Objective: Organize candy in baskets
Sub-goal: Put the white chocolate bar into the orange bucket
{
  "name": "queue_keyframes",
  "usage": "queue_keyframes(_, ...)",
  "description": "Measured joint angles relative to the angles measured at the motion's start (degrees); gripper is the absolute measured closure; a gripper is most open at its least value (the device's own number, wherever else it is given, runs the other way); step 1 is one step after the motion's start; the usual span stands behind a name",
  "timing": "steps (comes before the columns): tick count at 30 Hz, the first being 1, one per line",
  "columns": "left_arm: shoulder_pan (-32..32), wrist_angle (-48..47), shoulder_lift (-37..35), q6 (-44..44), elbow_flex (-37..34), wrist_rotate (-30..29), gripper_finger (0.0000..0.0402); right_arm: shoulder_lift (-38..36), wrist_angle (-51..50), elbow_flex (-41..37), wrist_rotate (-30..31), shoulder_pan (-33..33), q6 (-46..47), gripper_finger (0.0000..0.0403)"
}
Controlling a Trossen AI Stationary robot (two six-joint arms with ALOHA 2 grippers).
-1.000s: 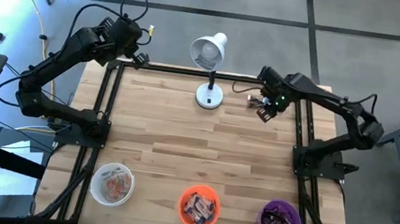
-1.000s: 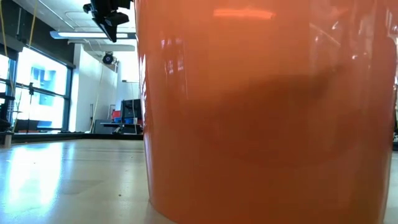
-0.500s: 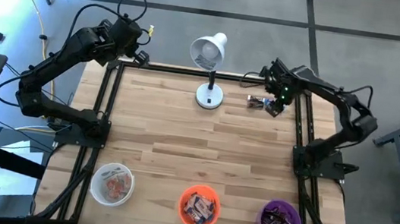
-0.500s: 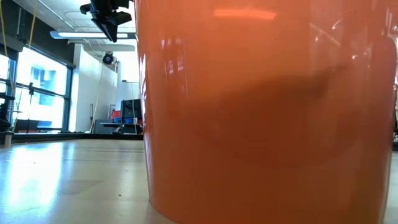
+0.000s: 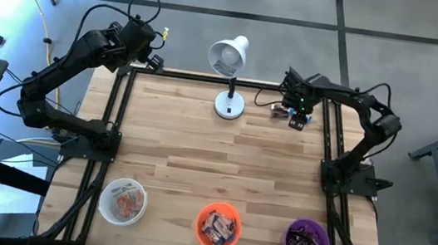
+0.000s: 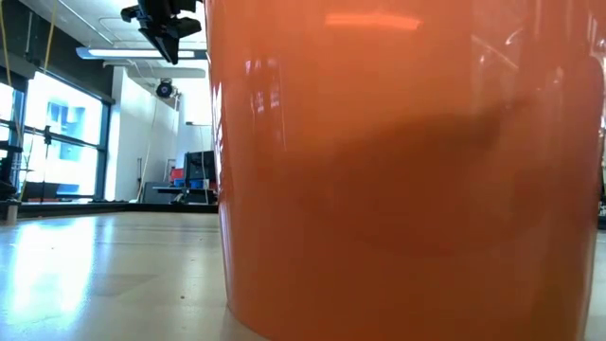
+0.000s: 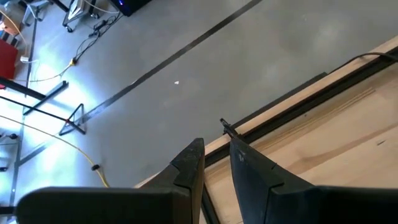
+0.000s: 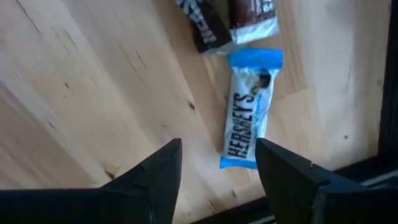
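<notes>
The blue-and-white candy's near end (image 8: 239,157) is beside the path of one finger, so next my right gripper turns and moves over the candy's middle (image 8: 249,112) before it goes down.
My right gripper (image 8: 219,147) hangs open over the table's far right corner (image 5: 296,107). It stands just above a blue-and-white wrapped candy (image 8: 249,121) that lies flat on the wood. Two dark brown candies (image 8: 200,25) lie beyond it, and they show as a small cluster (image 5: 278,109) in the high view. The white basket (image 5: 123,201), orange basket (image 5: 218,225) and purple basket (image 5: 306,242) stand in a row along the near edge, each with candies inside. My left gripper (image 7: 216,149) waits above the far left corner (image 5: 151,60), its fingers a narrow gap apart.
A white desk lamp (image 5: 231,57) stands on its round base (image 5: 229,105) at the middle of the far edge, left of the candies. The orange basket's wall (image 6: 407,170) fills most of the low view. Black frame rails (image 5: 329,128) run along the table's sides.
My right arm has folded, its elbow swinging in toward the table. Its gripper has shifted slightly toward the far edge above the loose candies. The candies have stayed where they were.
</notes>
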Motion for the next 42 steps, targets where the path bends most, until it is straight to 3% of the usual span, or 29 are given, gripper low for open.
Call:
queue_keyframes(7,0.0,0.0,0.0,-0.03,0.0,-0.01,0.0337,0.02,3.1,0.02,4.12,1.09,-0.37,0.0206)
queue_keyframes(19,0.0,-0.02,0.0,-0.04,-0.02,-0.01,0.0337,0.02,6.17,0.02,4.15,-1.49,-0.18,0.0206)
queue_keyframes(22,0.0,-0.02,0.0,-0.07,-0.02,0.0,0.0337,0.02,3.69,0.32,3.99,-1.22,3.95,0.0206)
queue_keyframes(26,0.0,-0.04,0.0,-0.97,-0.02,0.02,0.0337,-0.07,-3.49,2.38,-0.87,0.62,10.22,0.0206)
queue_keyframes(30,0.0,-0.04,0.0,-1.42,-0.02,0.03,0.0337,-0.23,-3.75,2.56,-5.83,2.49,11.19,0.0206)
queue_keyframes(42,0.0,-0.04,0.0,-1.4,-0.02,0.03,0.0337,-0.04,9.9,-5.02,8.64,4.39,4.28,0.0206)
